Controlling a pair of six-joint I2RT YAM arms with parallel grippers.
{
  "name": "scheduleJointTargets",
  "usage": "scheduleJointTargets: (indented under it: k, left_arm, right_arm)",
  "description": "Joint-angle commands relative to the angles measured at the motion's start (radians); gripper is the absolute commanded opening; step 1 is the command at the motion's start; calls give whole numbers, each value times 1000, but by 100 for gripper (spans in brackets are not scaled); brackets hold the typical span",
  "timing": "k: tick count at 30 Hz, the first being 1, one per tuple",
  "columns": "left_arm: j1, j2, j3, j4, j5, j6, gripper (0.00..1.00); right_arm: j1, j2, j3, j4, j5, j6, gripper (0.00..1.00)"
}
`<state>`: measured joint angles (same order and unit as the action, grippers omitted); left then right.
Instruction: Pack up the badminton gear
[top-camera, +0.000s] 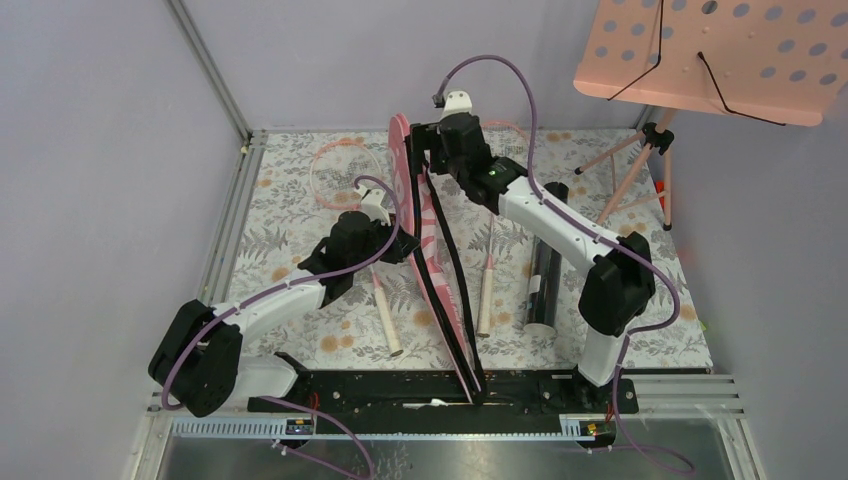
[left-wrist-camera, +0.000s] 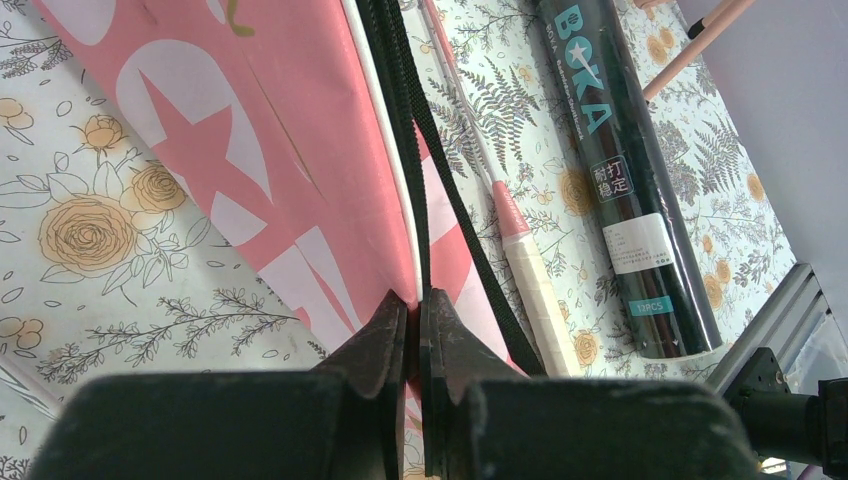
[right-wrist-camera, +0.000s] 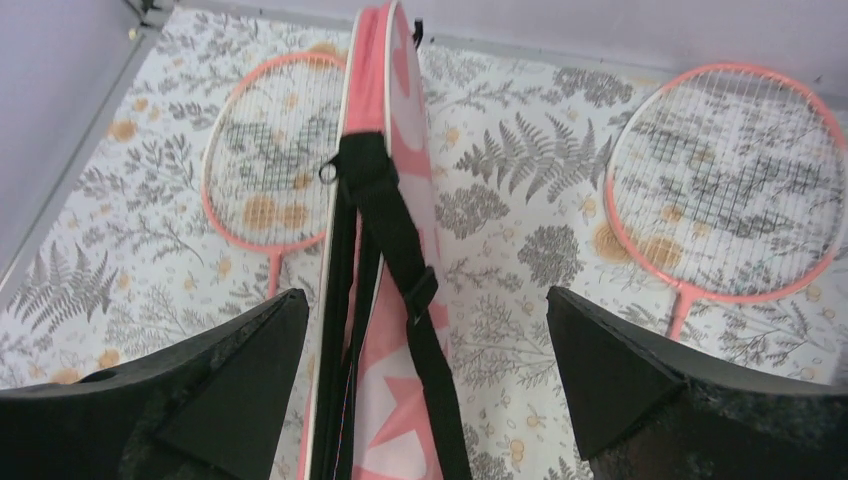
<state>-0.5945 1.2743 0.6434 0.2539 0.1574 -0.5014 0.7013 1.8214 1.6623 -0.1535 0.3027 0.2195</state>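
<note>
The pink cover's opening is pinched shut by my left gripper, so that gripper should take hold of only the pink cover's near rim while my right gripper spreads the cover's opposite edge.
The pink cover stands on its edge along the middle of the table, with its black strap hanging beside it. My left gripper is shut on the cover's rim, near mid-length. My right gripper hangs open above the cover's far end, its fingers either side of the strap and touching nothing. One pink racket lies left of the cover and another racket lies right of it. The black tube lies right of the second racket's white handle.
A pink perforated music stand rises at the back right, its tripod legs on the mat near the tube. A metal rail borders the mat on the left. The black base bar runs along the near edge.
</note>
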Motion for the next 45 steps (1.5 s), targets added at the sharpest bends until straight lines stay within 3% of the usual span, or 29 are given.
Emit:
scheduleJointTargets:
  k: [1,8,18,31,33,37,40,41,44,45]
  left_arm:
    - [-2,19,-11,-21,23,27,0]
    - [-2,20,-8,-27,24,31,0]
    - [-2,19,-10,-25,23,35,0]
    - [-2,19,-5,-24,19,21,0]
    - [-2,15,-7,-24,10,15,0]
    - [-2,3,-4,-42,-36,-6,0]
    - [-2,-11,-2,-68,-78,-14,3]
    - [-2,-16,-4,-77,-91,-17,8]
    - [-2,-26,-3,-81,-104,-18,36]
    - [-2,-25,0,-81,-100,-18,41]
  right_arm:
    - [-18,39,81,-25,12,-22,96]
    - [-43,131,181,-42,-34,-28,96]
    - [-43,179,191,-85,64,-56,95]
    - [-42,98,-45,-159,-199,112,83]
    - [-39,75,-100,-137,-231,133,75]
    - [-35,13,-182,-98,-276,140,28]
    - [-36,-24,-193,-104,-244,98,7]
    - [-35,-33,-194,-111,-240,79,1]
    - [-35,-49,-189,-126,-264,48,0]
    - [-34,-53,-190,-128,-277,50,0]
